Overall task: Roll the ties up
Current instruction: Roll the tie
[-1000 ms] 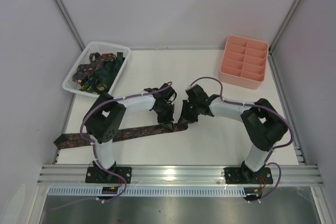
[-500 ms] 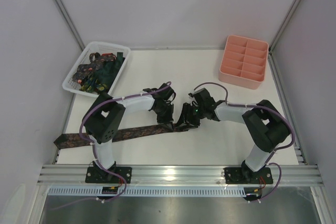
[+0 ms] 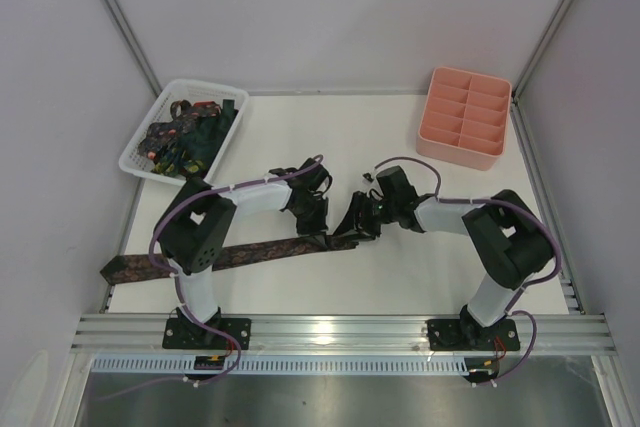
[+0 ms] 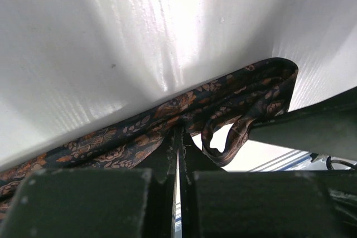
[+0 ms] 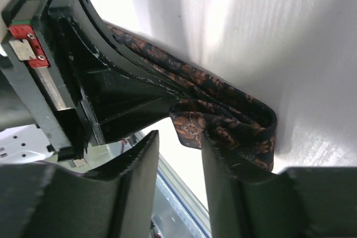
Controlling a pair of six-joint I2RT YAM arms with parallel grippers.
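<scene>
My right gripper has the tie's folded end [image 5: 264,127] bulging past one of its fingers, so next I move that gripper back and put both fingers around the tie's fold before rolling.
A brown patterned tie [image 3: 250,252] lies across the near left of the table, its right end folded into a small loop. My left gripper [image 3: 318,234] is shut on the tie just left of that fold. In the left wrist view the jaws [image 4: 179,132] meet on the fabric [image 4: 167,110]. My right gripper [image 3: 355,227] is open at the folded end. In the right wrist view its fingers [image 5: 178,137] stand apart, and the fold [image 5: 234,126] rests against the right finger. Several dark green ties [image 3: 185,137] lie in the basket.
A white lattice basket [image 3: 143,125] stands at the back left. A pink compartment tray [image 3: 455,152] stands at the back right. The tie's wide end [image 3: 115,269] hangs over the table's left edge. The two grippers are almost touching.
My right wrist has moved a little right, opening its fingers at the tie's folded end. The left gripper has stayed on the tie. The tie's left end slid slightly left.
</scene>
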